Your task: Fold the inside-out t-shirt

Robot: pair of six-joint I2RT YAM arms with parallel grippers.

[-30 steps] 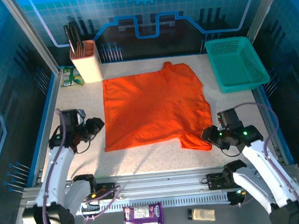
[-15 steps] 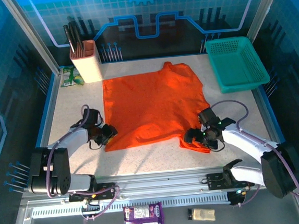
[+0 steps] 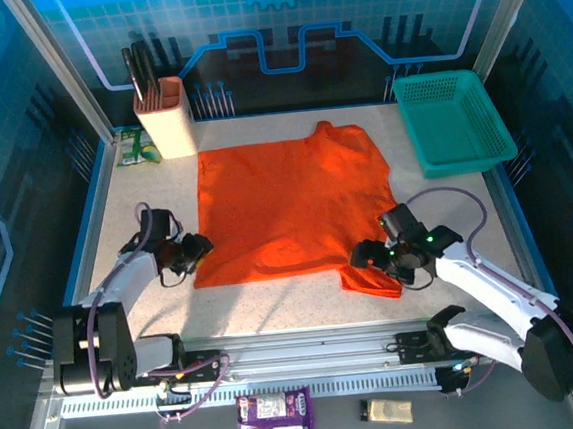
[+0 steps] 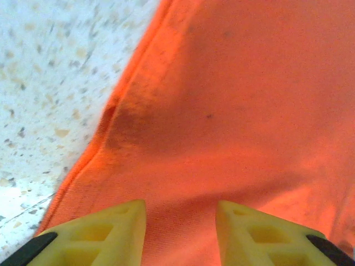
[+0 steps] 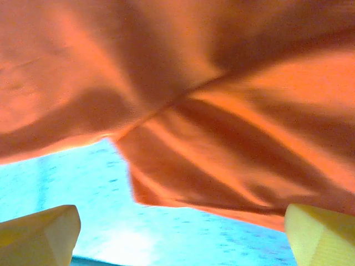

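The t-shirt is far back, with clear table before its near edge (image 3: 266,305), so my grippers should pull it closer before my right gripper folds the far sleeve (image 3: 345,141) in.
The inside-out t-shirt (image 3: 291,209) lies spread on the speckled table, bright orange, collar toward the right. My left gripper (image 3: 197,250) sits at its near-left corner. In the left wrist view the yellow fingers (image 4: 111,233) stand a little apart on flat cloth (image 4: 222,111) beside the hem, and the gripper (image 4: 178,213) pinches nothing. My right gripper (image 3: 366,258) is at the rumpled near-right sleeve (image 3: 368,283). In the right wrist view its jaws are wide open (image 5: 180,221), with the creased sleeve edge (image 5: 222,166) just ahead of them over bare table.
A teal mesh basket (image 3: 454,120) stands at the far right. A beige holder with dark handles (image 3: 164,115) and a green packet (image 3: 135,147) are at the far left. Raised blue rails (image 3: 86,222) border the table. Packets (image 3: 274,416) lie below the front rail.
Both arms have reached in from the near corners to the shirt's near edge. The right gripper has opened wide. The near-right sleeve has shifted slightly left.
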